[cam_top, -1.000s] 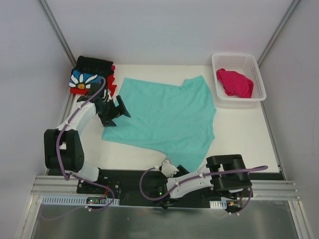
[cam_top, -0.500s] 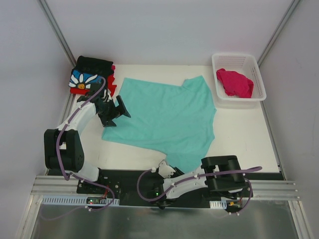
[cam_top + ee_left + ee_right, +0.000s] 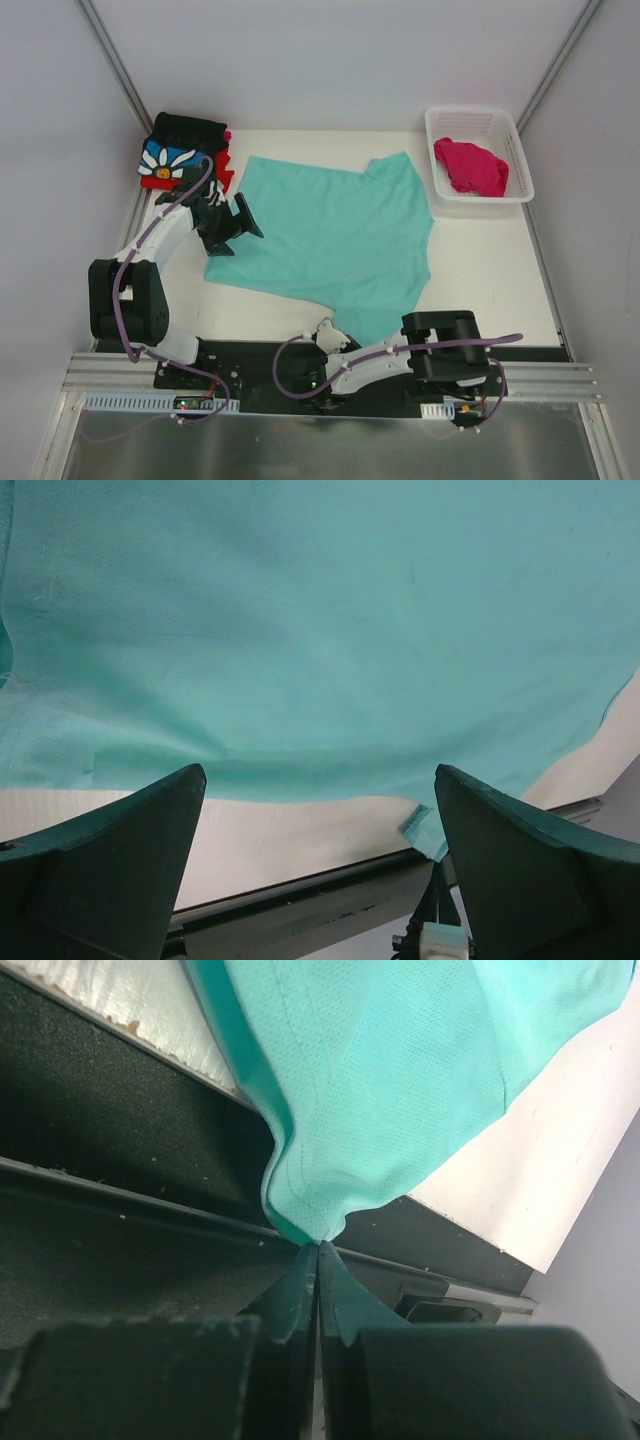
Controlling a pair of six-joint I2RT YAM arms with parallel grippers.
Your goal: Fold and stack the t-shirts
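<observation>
The mint-teal t-shirt's flat cloth [image 3: 310, 710], inside its edge, is below my left gripper, so next my left gripper moves back toward the loose near corner [image 3: 208, 278] and pinches it.
A mint-teal t-shirt [image 3: 335, 235] lies spread flat over the middle of the table. Its near corner hangs past the table's front edge, and my right gripper [image 3: 325, 331] is shut on that corner. The right wrist view shows the teal cloth [image 3: 380, 1080] pinched at the tips of the closed right gripper [image 3: 318, 1247]. My left gripper [image 3: 238, 232] stands open at the shirt's left edge. In the left wrist view nothing lies between its fingers [image 3: 110, 860], which hover over the teal cloth [image 3: 320, 630]. A folded black daisy t-shirt [image 3: 178, 150] sits on a red one [image 3: 223, 172] at the back left.
A white lattice basket [image 3: 478, 207] at the back right holds a crumpled magenta-pink t-shirt [image 3: 470, 165]. A black base plate [image 3: 250, 352] runs along the table's near edge under the arms. White walls close in the left, right and back.
The right gripper's jaws have closed on the teal shirt's near corner, and the right arm has drawn slightly left and nearer. The left arm has not moved.
</observation>
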